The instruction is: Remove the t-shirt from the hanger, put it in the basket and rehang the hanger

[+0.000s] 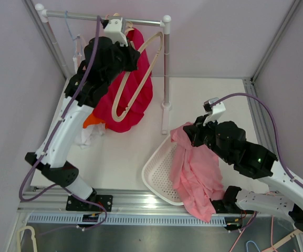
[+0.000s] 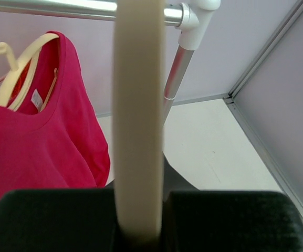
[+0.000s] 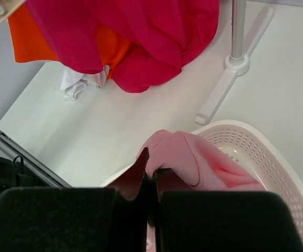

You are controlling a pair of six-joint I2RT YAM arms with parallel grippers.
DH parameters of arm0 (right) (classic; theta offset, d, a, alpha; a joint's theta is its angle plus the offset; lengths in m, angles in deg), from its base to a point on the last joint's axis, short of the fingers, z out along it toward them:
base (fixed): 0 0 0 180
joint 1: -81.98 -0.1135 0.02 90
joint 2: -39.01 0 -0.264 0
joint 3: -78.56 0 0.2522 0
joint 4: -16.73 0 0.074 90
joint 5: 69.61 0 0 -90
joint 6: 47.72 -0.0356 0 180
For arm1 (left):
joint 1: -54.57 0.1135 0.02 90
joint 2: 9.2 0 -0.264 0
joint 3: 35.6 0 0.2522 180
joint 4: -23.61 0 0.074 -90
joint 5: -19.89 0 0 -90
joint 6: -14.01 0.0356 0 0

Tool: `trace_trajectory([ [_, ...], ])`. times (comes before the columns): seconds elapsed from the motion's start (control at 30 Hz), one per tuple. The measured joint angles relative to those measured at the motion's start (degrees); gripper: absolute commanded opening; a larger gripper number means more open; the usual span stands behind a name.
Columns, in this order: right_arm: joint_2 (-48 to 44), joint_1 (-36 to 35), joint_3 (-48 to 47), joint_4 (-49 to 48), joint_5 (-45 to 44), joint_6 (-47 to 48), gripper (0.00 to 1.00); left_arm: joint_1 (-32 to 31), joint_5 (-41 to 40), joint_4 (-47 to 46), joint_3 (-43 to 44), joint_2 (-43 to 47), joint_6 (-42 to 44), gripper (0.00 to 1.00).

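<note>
The magenta t-shirt (image 1: pixel 133 97) is overlapped by the cream hanger in my left gripper. Next, I bring the hanger toward the post and hang it on the free rail there (image 1: pixel 152 22).
My left gripper (image 1: pixel 126 52) is raised at the clothes rail and is shut on a bare cream hanger (image 1: pixel 138 79), which runs up between its pads in the left wrist view (image 2: pixel 138 126). My right gripper (image 1: pixel 189 132) is shut on a fold of the pink t-shirt (image 1: pixel 196 170) and holds it over the white basket (image 1: pixel 156 170). The shirt drapes across the basket and over its near rim. In the right wrist view the pink t-shirt (image 3: pixel 198 157) is pinched between the fingertips (image 3: pixel 140 173), above the basket (image 3: pixel 280 163).
A magenta t-shirt (image 1: pixel 135 100) hangs on a second cream hanger (image 2: pixel 20 68) from the metal rail (image 1: pixel 83 16). The rack's post (image 1: pixel 166 68) and foot stand mid-table. Orange (image 1: pixel 92 121) and white (image 1: pixel 88 137) clothes hang beside and behind the magenta shirt. Spare hangers (image 1: pixel 293 239) lie below the table edge.
</note>
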Motion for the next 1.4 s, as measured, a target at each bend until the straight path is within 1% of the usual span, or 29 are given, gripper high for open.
trace_trajectory([
  [0.1, 0.1, -0.2, -1.1, 0.9, 0.2, -0.2, 0.0, 0.2, 0.1, 1.0, 2.9, -4.5, 0.4, 0.01],
  [0.17, 1.7, -0.3, -6.3, 3.1, 0.5, 0.8, 0.0, 0.4, 0.1, 1.4, 2.1, -5.8, 0.4, 0.01],
  [0.23, 4.2, -0.3, -14.3, 3.6, 1.0, 3.1, 0.0, 0.5, 0.0, 0.9, -1.0, -5.6, 0.4, 0.0],
  [0.3, 6.1, -0.3, -21.5, 0.9, 2.3, 5.7, 0.0, 0.6, 0.0, -0.3, -4.3, -5.3, 0.4, 0.01],
  [0.4, 6.8, -0.3, -27.6, -6.9, 5.6, 10.5, 0.0, 1.2, 0.0, -0.3, -7.2, -5.3, 0.4, 0.01],
  [0.43, 7.2, -0.3, -29.5, -7.7, 6.4, 11.7, 0.0, 1.5, 0.0, -0.2, -7.6, -5.3, 0.4, 0.01],
  [0.6, 15.3, -0.3, -47.5, -10.0, 9.5, 17.1, 0.0, 3.0, 0.0, -2.1, -7.7, -5.3, 0.4, 0.0],
  [0.63, 16.5, -0.3, -49.5, -10.6, 9.8, 17.7, 0.0, 3.1, 0.0, -2.4, -7.7, -5.3, 0.4, 0.0],
  [0.7, 17.4, -0.3, -49.9, -11.4, 10.2, 18.4, 0.0, 3.3, 0.0, -3.0, -7.7, -5.3, 0.4, 0.0],
  [0.77, 16.6, -0.3, -46.2, -11.8, 10.3, 18.5, 0.0, 3.5, 0.1, -3.6, -7.7, -5.3, 0.4, 0.01],
  [0.87, 11.0, -0.3, -31.3, -15.0, 10.1, 17.7, 0.0, 3.7, 0.7, -4.3, -7.7, -5.3, 0.9, 0.0],
  [0.93, 7.2, -0.3, -21.0, -15.6, 9.9, 16.4, 0.0, 3.8, 1.6, -5.0, -7.7, -5.3, 1.2, 0.01],
  [1.0, 4.3, -0.3, -12.6, -15.3, 9.6, 14.5, 0.0, 3.9, 2.3, -5.9, -7.7, -5.3, 1.7, 0.01],
  [1.1, 1.0, -0.3, -4.3, -15.0, 9.5, 11.4, 0.0, 4.0, 3.6, -6.4, -6.9, -5.4, 2.4, 0.01],
  [1.27, -4.9, -0.3, 9.8, -16.3, 8.8, 4.4, 0.0, 4.0, 4.8, -6.8, -1.6, -7.4, 3.5, 0.01],
  [1.33, -5.8, -0.3, 15.6, -16.2, 7.9, 0.0, 0.0, 4.0, 5.0, -6.9, 0.4, -8.4, 4.0, 0.01],
  [1.4, -4.6, -0.3, 19.6, -14.6, 7.2, -4.7, 0.0, 4.1, 5.3, -6.8, 2.4, -9.8, 4.5, 0.01],
])
